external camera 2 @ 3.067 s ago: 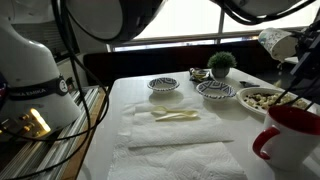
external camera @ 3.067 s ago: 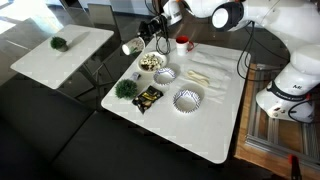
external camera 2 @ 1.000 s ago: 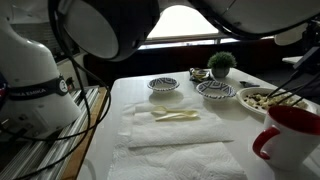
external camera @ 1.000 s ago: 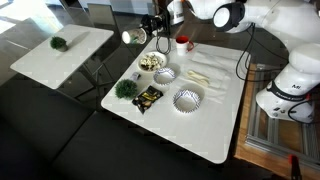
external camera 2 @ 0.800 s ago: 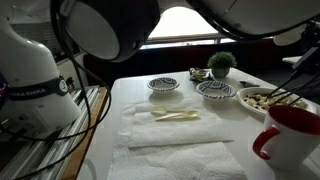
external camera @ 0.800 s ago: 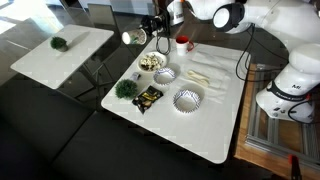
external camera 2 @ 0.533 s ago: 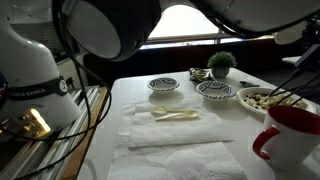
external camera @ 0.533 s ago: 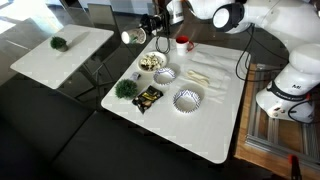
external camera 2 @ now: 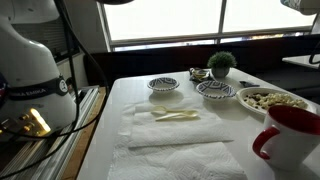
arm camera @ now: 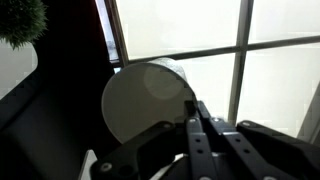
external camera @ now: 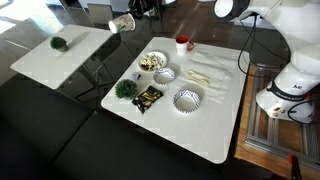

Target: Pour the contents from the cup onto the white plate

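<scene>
The empty cup (external camera: pixel 122 23) hangs tipped past the table's edge, so next my gripper swings it back, turns it upright and lowers it next to the white plate (external camera: pixel 161 46).
The white plate (external camera: pixel 152 62) lies near the far left corner of the white table and holds pale nut-like pieces; it also shows in an exterior view (external camera 2: pixel 272 100) at the right edge. My gripper (arm camera: pixel 200 128) is shut on a pale cup (external camera: pixel 122 21), held on its side high above the floor, left of the table and well away from the plate. In the wrist view the cup (arm camera: pixel 148 100) shows as a round pale disc just beyond the fingers. The gripper itself is out of frame in the exterior view that faces the window.
A red mug (external camera: pixel 184 42) stands behind the plate. Two small patterned bowls (external camera: pixel 164 74) (external camera 2: pixel 165 84), a small plant (external camera: pixel 125 88), a snack packet (external camera: pixel 148 97) and paper towels (external camera: pixel 205 75) with pale cutlery (external camera 2: pixel 175 115) lie on the table. A second white table (external camera: pixel 65 50) stands to the left.
The arm has risen and swung up and left with the cup, away from the plate. It no longer fills the top of the window-side exterior view.
</scene>
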